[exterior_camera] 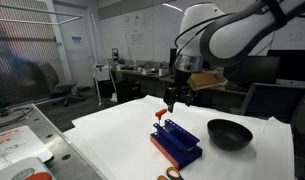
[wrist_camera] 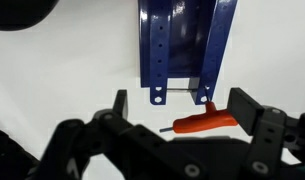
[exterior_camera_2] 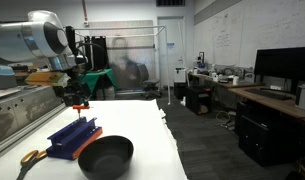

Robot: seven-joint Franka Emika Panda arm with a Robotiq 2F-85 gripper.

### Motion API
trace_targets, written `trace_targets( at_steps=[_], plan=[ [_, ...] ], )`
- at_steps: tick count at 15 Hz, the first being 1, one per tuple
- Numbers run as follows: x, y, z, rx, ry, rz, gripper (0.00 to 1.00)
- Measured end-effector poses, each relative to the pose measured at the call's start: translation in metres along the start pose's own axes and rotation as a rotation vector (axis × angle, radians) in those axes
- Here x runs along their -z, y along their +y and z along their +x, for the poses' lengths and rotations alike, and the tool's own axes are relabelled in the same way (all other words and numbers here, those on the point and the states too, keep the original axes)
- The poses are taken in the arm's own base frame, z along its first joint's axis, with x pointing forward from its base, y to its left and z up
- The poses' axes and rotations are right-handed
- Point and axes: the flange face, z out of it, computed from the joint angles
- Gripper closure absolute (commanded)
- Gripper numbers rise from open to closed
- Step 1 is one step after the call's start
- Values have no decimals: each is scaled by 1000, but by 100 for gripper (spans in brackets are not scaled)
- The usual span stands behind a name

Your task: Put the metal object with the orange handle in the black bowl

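Note:
The orange handle (wrist_camera: 205,122) is near one finger of the robot's open gripper, so next the gripper turns and moves over until it is centred above the handle (exterior_camera: 160,114) before it closes.
The metal object with the orange handle (wrist_camera: 202,121) stands upright with its shaft in a hole at the end of the blue rack. It also shows in both exterior views (exterior_camera: 160,113) (exterior_camera_2: 80,105). My gripper (wrist_camera: 180,102) is open and hangs right over it, with the tool between the fingers and close to the right one. I cannot tell whether that finger touches it. The gripper shows in both exterior views (exterior_camera: 173,103) (exterior_camera_2: 77,96). The black bowl (exterior_camera: 229,133) (exterior_camera_2: 105,157) stands empty on the table beside the rack's long side.
The blue rack (exterior_camera: 175,141) (exterior_camera_2: 70,136) (wrist_camera: 187,40) lies under the tool and beside the bowl. Orange-handled scissors (exterior_camera_2: 30,157) lie beside the rack near the table edge. The table is wide and empty to the left of the rack in exterior view 1.

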Motion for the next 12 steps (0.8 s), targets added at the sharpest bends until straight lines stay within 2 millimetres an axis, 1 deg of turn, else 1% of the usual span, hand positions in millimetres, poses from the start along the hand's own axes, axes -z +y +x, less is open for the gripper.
trace_targets(
  at_steps=[4,8,12],
  plan=[
    [-2,1,3,-33,0,-3,0],
    [1,9,10,-236,38,-53,0],
    [-2,4,21,-411,30,-106,0]
  ],
)
